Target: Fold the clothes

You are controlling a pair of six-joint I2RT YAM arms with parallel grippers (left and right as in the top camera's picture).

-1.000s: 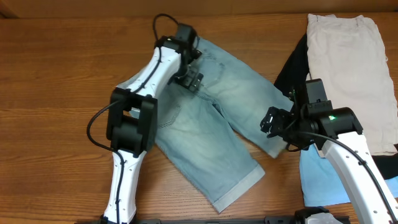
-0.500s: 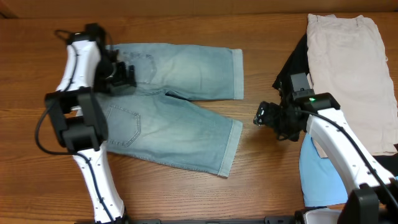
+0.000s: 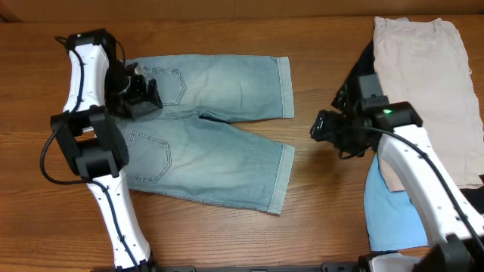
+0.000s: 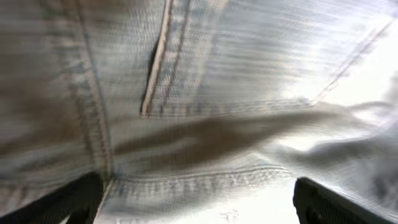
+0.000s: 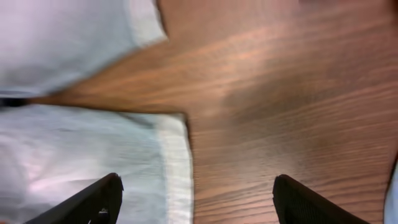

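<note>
The robot's left gripper is hovering above the shorts' far pocket [image 3: 171, 85], away from the shorts' near edge, so it should move back and grab the shorts' near waist corner before it folds the shorts.
Faded light-blue denim shorts [image 3: 219, 162] lie spread flat on the table, waist to the left and both hemmed legs pointing right. My left gripper [image 3: 142, 95] hovers over the waist and pocket area; in the left wrist view denim [image 4: 205, 93] fills the frame and the left gripper [image 4: 199, 208] stands open, its fingers wide apart. My right gripper [image 3: 318, 130] is just right of the leg hems. In the right wrist view it [image 5: 199, 202] is open above the lower leg's hem [image 5: 177, 168] and bare wood.
Beige shorts [image 3: 427, 83] lie flat at the back right on a black garment [image 3: 354, 81]. A sky-blue garment [image 3: 389, 215] lies at the front right under my right arm. The wooden table [image 3: 325, 219] shows between the denim and that pile.
The denim shorts went from lying diagonally to lying spread with legs pointing right. My left arm swung from the middle to the left. The right gripper shifted slightly.
</note>
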